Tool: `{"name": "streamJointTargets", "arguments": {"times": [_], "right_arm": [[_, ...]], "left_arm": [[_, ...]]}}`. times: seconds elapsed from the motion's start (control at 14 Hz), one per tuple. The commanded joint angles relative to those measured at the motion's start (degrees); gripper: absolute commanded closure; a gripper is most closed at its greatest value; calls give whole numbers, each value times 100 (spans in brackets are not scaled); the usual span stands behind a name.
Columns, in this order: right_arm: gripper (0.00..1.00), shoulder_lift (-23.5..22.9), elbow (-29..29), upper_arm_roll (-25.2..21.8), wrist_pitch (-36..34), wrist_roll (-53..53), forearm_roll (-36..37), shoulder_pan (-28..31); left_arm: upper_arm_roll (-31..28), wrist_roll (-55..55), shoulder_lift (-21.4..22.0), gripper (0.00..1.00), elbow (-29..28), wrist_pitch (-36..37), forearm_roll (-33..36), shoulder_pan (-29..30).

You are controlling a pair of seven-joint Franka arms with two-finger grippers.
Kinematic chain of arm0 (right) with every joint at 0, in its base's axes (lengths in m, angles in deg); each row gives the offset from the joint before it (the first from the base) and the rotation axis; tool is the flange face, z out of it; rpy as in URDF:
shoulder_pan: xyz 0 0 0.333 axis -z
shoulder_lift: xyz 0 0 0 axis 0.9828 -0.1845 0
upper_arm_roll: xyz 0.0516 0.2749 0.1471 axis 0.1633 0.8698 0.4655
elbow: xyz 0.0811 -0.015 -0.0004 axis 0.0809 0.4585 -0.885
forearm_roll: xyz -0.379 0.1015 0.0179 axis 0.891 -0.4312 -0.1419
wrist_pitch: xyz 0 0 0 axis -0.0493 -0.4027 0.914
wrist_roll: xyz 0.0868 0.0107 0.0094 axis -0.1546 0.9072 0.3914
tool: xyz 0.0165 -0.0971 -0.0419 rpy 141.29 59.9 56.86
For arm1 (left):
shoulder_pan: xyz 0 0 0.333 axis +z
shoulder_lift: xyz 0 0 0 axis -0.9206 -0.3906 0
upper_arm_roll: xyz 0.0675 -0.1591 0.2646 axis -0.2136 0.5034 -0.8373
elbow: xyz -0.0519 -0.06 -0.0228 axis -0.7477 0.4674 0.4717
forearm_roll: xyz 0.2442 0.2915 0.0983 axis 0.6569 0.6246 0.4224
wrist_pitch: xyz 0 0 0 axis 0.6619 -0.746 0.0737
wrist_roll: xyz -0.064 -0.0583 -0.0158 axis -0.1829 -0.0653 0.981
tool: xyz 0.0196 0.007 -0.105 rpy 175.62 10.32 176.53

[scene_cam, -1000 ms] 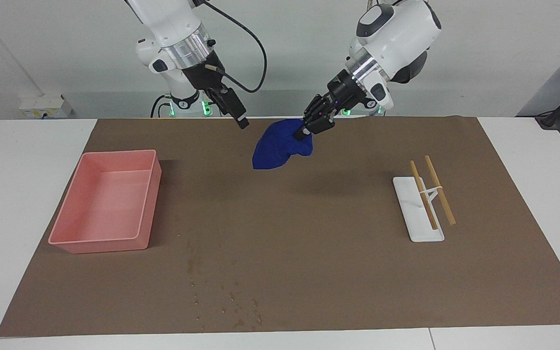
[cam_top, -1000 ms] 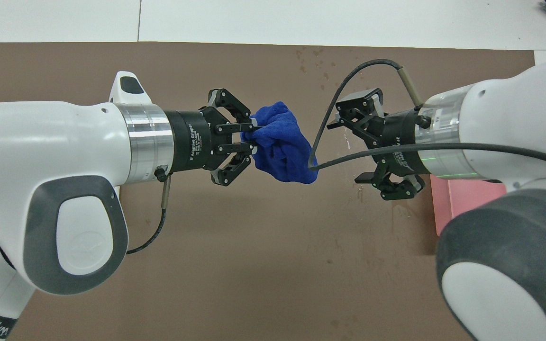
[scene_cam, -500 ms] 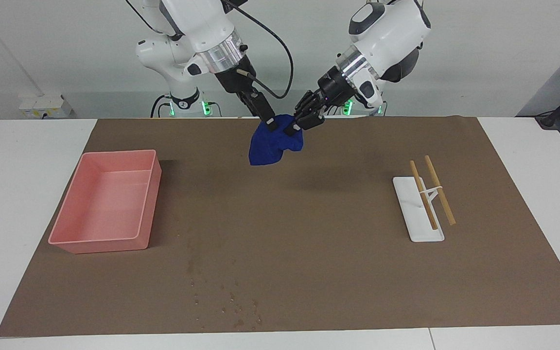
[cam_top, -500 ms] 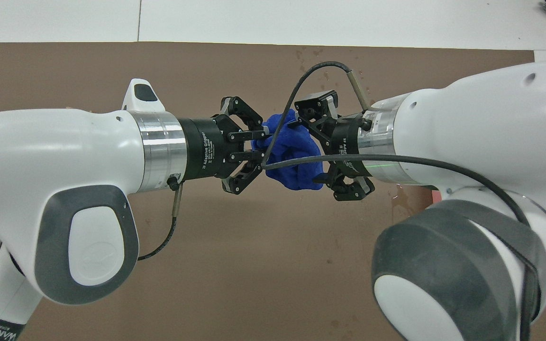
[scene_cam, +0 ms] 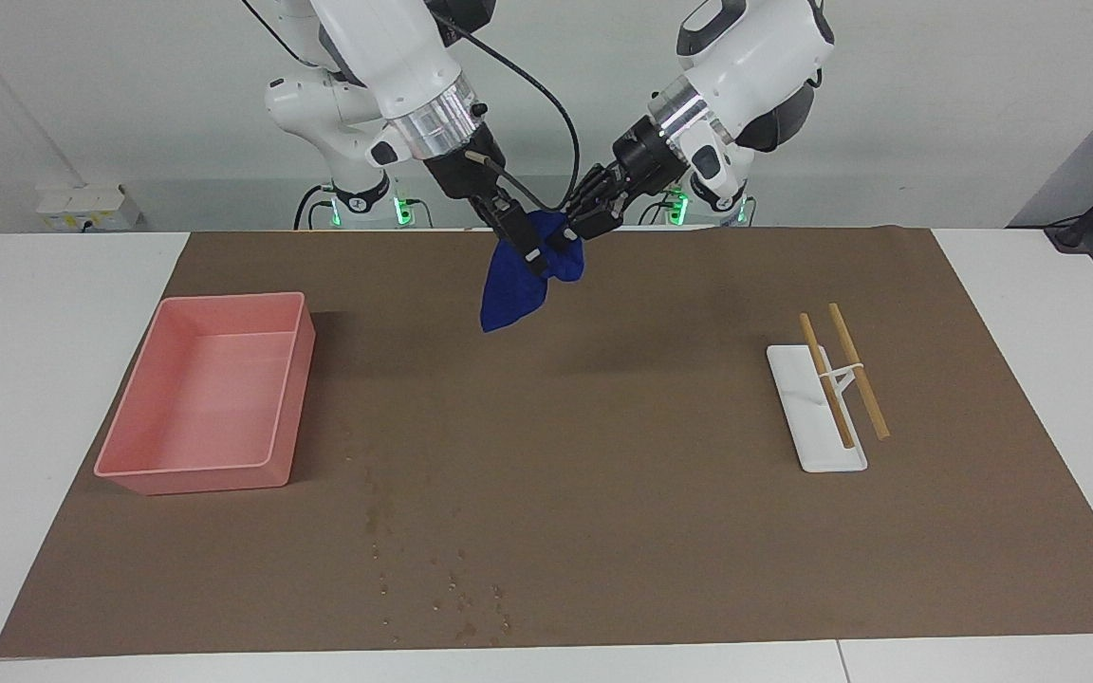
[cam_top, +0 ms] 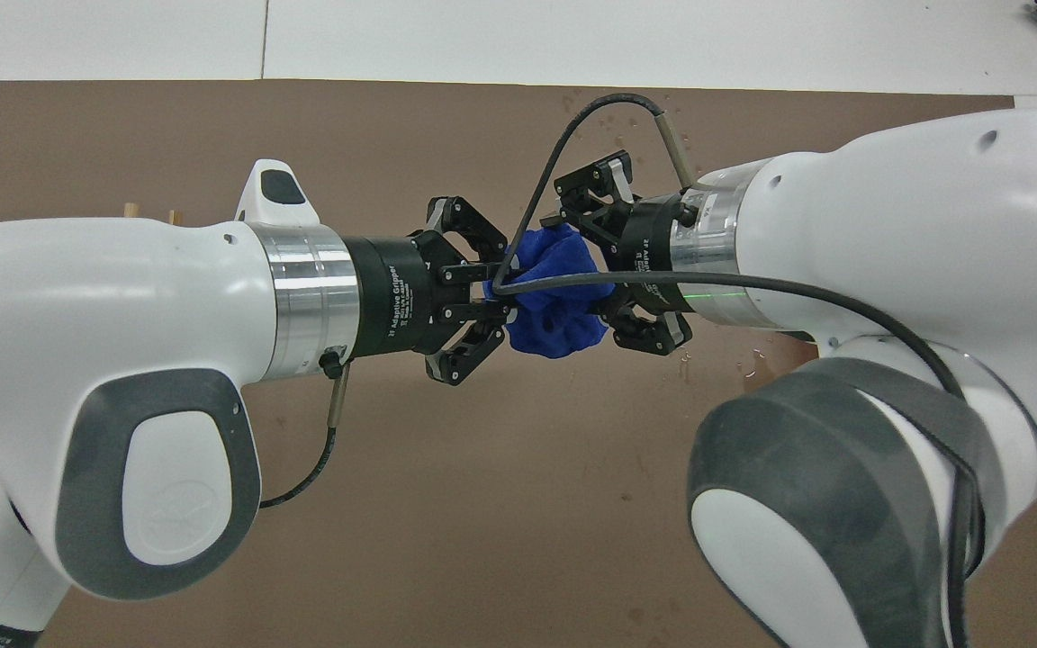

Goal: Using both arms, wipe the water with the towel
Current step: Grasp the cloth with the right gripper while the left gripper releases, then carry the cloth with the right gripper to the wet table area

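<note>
The robot's left gripper has the towel, but the water (scene_cam: 463,601) is toward the pink tray, so next the left gripper hands the towel to the right gripper.
A blue towel (scene_cam: 511,294) hangs bunched in the air over the part of the brown mat (scene_cam: 651,493) nearest the robots. It also shows in the overhead view (cam_top: 554,306). My left gripper (scene_cam: 573,228) is shut on the towel's upper edge (cam_top: 499,301). My right gripper (scene_cam: 532,249) is open, and its fingers straddle the towel from the other end (cam_top: 580,265). The water (scene_cam: 452,588) lies as small dark droplets on the mat near the table edge farthest from the robots. Some droplets show in the overhead view (cam_top: 608,117).
A pink tray (scene_cam: 200,467) stands on the mat toward the right arm's end. A white stand (scene_cam: 807,432) with two wooden sticks (scene_cam: 858,372) sits toward the left arm's end. White tabletop (scene_cam: 44,379) surrounds the mat.
My right gripper has swung in from beside the towel and now straddles it. My left gripper has risen a little and carried the towel toward the right arm.
</note>
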Motion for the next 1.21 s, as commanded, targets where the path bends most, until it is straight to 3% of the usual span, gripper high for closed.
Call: {"name": "streamJointTargets", "arguments": {"times": [0.0, 0.57, 0.64, 0.71, 0.86, 1.14], "right_arm": [[100, -75, -85, 8, 34, 128, -143, 15], [100, -75, -85, -1, 16, 338, -73, 32], [100, -66, -85, -1, 7, 392, -55, 67], [100, -57, -76, -10, -1, 453, -20, 94], [100, -40, -50, -19, -2, 768, 330, 111], [100, 22, 195, -28, 16, 1793, 850, 400]], "left_arm": [[-65, 50, 202, 100, -164, 47, -132, -86], [-56, 33, 202, 100, -191, -85, -114, -121], [-65, 7, 194, 78, -182, -85, -97, -130], [-65, 50, 176, 1, -138, -76, -36, -130], [-74, 33, 150, 0, -112, -67, 331, -113], [-109, -229, 36, 0, 29, -41, 2194, -51]]}}
